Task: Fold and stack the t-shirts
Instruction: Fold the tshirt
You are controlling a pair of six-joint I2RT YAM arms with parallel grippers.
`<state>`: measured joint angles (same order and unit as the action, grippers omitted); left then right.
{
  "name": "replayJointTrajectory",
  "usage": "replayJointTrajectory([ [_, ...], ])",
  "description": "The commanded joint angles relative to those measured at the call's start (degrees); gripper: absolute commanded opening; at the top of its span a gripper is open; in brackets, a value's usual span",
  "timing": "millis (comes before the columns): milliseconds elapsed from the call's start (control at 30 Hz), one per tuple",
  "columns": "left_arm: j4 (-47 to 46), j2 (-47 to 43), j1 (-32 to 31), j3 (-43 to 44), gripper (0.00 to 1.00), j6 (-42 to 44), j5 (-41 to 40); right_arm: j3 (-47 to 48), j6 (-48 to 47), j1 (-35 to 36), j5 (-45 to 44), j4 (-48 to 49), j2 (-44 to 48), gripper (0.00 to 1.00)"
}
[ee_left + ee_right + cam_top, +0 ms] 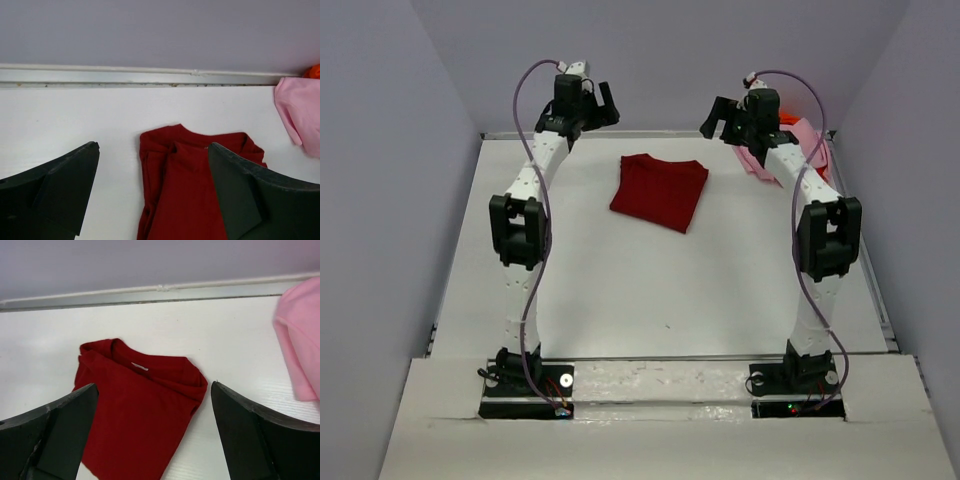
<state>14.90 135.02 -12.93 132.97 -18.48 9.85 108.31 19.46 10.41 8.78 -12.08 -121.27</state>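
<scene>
The dark red t-shirt's near edge point(650, 220) runs at a slant across the white table, so the robot's left gripper should pull the t-shirt's corner point(615, 207) on its own side closer and square up the t-shirt before folding.
A dark red t-shirt point(660, 190) lies folded on the white table, toward the back centre. It also shows in the left wrist view point(187, 190) and the right wrist view point(137, 410). A light pink t-shirt point(800, 140) lies bunched at the back right, partly behind my right arm; it shows in the left wrist view point(299, 112) and the right wrist view point(300, 342). A bit of bright orange t-shirt point(788, 118) peeks behind it, also in the left wrist view point(313, 71). My left gripper point(595, 105) and right gripper point(720, 118) are raised, open and empty.
The white table point(620, 290) is walled by grey panels on three sides. A pale rail point(125, 77) runs along the back edge. The arm bases point(525, 385) stand at the near edge.
</scene>
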Motion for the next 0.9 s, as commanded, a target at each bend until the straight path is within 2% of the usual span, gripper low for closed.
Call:
replayJointTrajectory([
  [0, -0.04, -12.4, 0.27, -9.1, 0.99, 5.12, 0.43, -1.07, -3.47, 0.13, 6.5, -1.89, 7.53, 0.98],
  [100, 0.05, -18.81, -0.43, -22.37, 0.99, 5.91, 2.54, -5.55, -2.6, 0.74, 10.12, -5.15, 9.64, 0.94],
  [133, -1.78, -22.05, -1.21, -26.4, 0.99, 6.09, 3.24, -11.14, -1.89, 1.27, 10.29, -4.63, 12.0, 0.93],
  [200, -4.34, -23.92, -2.1, -35.35, 0.99, 6.35, 5.16, -16.09, 0.03, 1.8, 9.52, -4.1, 13.69, 0.91],
  [233, -4.96, -23.75, -2.36, -36.89, 0.99, 6.18, 5.7, -19.94, 0.83, 1.8, 9.42, -3.83, 14.3, 0.88],
  [300, -4.79, -22.53, -3.15, -38.74, 0.98, 5.74, 6.24, -22.61, 2.5, 2.32, 9.51, -3.57, 14.22, 0.83],
  [400, -5.05, -19.98, -3.42, -39.28, 0.97, 5.73, 4.84, -26.13, 4.35, 2.33, 7.93, -1.64, 13.7, 0.83],
  [567, -1.37, -12.7, -3.33, -34.63, 0.94, 7.93, 4.12, -23.33, 4.97, 2.33, 7.13, -1.2, 9.4, 0.83],
  [733, -2.68, -8.64, -3.24, -33.12, 0.9, 8.02, 3.86, -19.37, 4.97, 2.33, 7.13, -1.11, 5.35, 0.83],
  [800, -3.21, -7.41, -3.33, -32.95, 0.8, 7.24, 5.09, -18.23, 4.97, 2.33, 6.87, -0.93, 3.86, 0.83],
  [833, -3.55, -6.97, -3.33, -32.95, 0.68, 6.8, 5.7, -17.35, 4.97, 2.33, 6.87, -1.02, 3.42, 0.83],
  [867, -3.73, -7.05, -3.42, -33.3, 0.62, 5.49, 6.06, -17.0, 4.8, 2.33, 6.35, -0.93, 3.15, 0.83],
])
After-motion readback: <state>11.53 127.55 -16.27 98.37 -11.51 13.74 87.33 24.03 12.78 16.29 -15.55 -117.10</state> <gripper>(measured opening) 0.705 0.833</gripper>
